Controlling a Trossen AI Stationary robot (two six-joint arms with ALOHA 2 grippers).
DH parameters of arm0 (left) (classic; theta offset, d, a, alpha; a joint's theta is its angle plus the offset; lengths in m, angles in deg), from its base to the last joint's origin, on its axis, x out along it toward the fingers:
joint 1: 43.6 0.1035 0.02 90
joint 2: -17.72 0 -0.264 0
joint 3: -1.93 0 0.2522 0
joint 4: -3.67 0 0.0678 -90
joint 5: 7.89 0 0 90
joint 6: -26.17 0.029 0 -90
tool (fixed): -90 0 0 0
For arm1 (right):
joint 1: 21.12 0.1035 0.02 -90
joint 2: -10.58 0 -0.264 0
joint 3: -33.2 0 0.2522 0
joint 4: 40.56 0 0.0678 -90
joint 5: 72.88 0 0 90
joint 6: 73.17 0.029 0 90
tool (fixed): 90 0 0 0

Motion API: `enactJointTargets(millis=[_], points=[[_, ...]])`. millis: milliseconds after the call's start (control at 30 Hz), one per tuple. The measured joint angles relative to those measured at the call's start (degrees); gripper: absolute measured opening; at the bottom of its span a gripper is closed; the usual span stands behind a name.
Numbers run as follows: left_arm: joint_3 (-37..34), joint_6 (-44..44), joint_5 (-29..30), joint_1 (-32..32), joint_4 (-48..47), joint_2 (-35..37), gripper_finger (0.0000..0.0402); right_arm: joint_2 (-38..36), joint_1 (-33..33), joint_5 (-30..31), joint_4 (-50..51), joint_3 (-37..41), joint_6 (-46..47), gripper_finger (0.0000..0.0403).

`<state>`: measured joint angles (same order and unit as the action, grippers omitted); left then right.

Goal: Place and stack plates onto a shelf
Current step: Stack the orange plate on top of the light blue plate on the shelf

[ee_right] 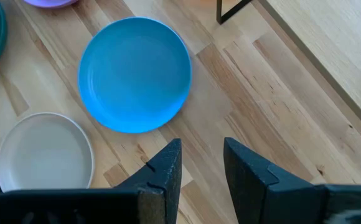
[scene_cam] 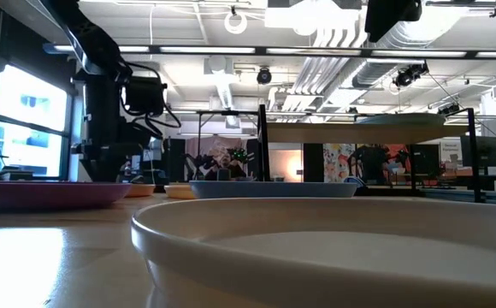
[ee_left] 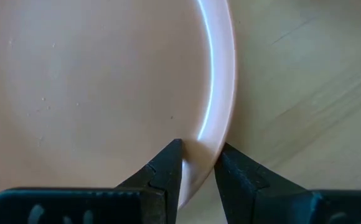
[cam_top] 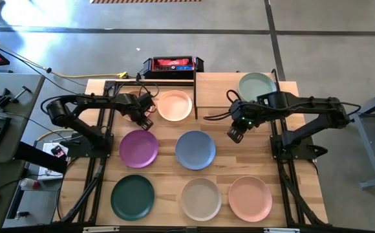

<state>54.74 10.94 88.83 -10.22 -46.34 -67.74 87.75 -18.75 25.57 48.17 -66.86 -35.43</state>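
A plate's edge [cam_top: 128,117] shows under my left gripper. When I lift, a mostly hidden plate [ee_left: 106,93] will come up and the peach plate will stay.
The peach plate [cam_top: 174,105] lies on the tabletop just left of the shelf [cam_top: 220,90], a raised light-wood board. My left gripper [cam_top: 147,122] is at the right near edge of the orange plate to the left of it, open astride its rim. A sage green plate [cam_top: 257,84] sits on the shelf's right half and also shows in the low view [scene_cam: 402,120]. My right gripper [cam_top: 235,134] hangs open over bare wood in front of the shelf, holding nothing; in its wrist view its fingers [ee_right: 202,146] stand above the tabletop near the blue plate [ee_right: 134,73]. My left gripper [ee_left: 199,152] has the orange plate's rim [ee_left: 213,127] between its two open fingers, one finger [ee_left: 168,165] inside the plate and the other [ee_left: 236,168] outside. The fingers come from above, slanting in from the table's left. The plate is not lifted and lies flat on the tabletop.
Five more plates lie on the table in two rows: purple [cam_top: 138,147] and blue [cam_top: 195,149], then dark green [cam_top: 132,197], beige [cam_top: 201,199] and pink [cam_top: 250,198]. A black and red box [cam_top: 172,65] sits at the far edge. The shelf's left half is bare.
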Motion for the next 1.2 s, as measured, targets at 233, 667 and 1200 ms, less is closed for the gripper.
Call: enactJointTargets(millis=[233,667,1200], points=[[-0.22,2.03,0.38,-1.45,-0.45,1.56,0.0023,0.00,0.00,0.00,-0.03,0.00,0.00,0.0099],[-0.33,7.92,2.58,-8.26,-5.01,9.00,0.0002,0.02,0.00,0.53,-0.06,0.01,5.21,0.0099],[10.29,20.11,4.18,-25.00,-11.03,19.66,0.0001,0.02,-0.02,3.06,-0.36,0.02,18.15,0.0099]])
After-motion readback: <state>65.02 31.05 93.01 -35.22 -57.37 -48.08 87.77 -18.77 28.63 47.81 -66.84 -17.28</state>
